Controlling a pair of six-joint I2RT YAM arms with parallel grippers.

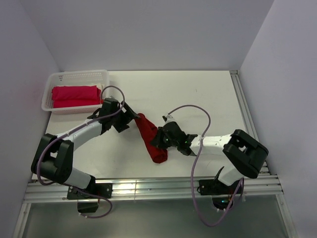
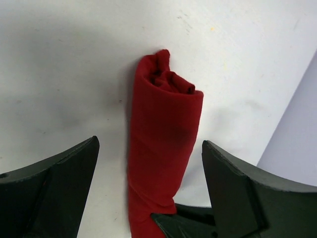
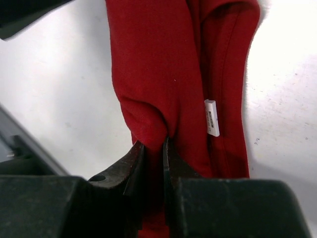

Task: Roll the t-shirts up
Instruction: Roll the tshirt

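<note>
The roll tilts with my right gripper at its middle [image 1: 149,135]. My left gripper should hold the roll's upper end [image 1: 142,119] while my right gripper grabs the roll's lower end.
A dark crimson t-shirt [image 1: 152,144], rolled into a long tube, lies slantwise on the white table. My left gripper [image 1: 132,119] is at its upper end, open. In the left wrist view the roll [image 2: 163,119] runs between the spread fingers [image 2: 64,183] without touching them. My right gripper [image 1: 156,140] is at the roll's middle from the right, shut on a pinched fold of the crimson cloth [image 3: 148,74]; a small white label [image 3: 212,117] shows beside the jaws. A brighter pinkish-red t-shirt [image 1: 74,95] lies folded in the basket.
The white lattice basket [image 1: 49,83] stands at the table's back left corner. Grey walls close in the back and both sides. A metal rail [image 1: 148,188] runs along the near edge by the arm bases. Cables loop above both arms.
</note>
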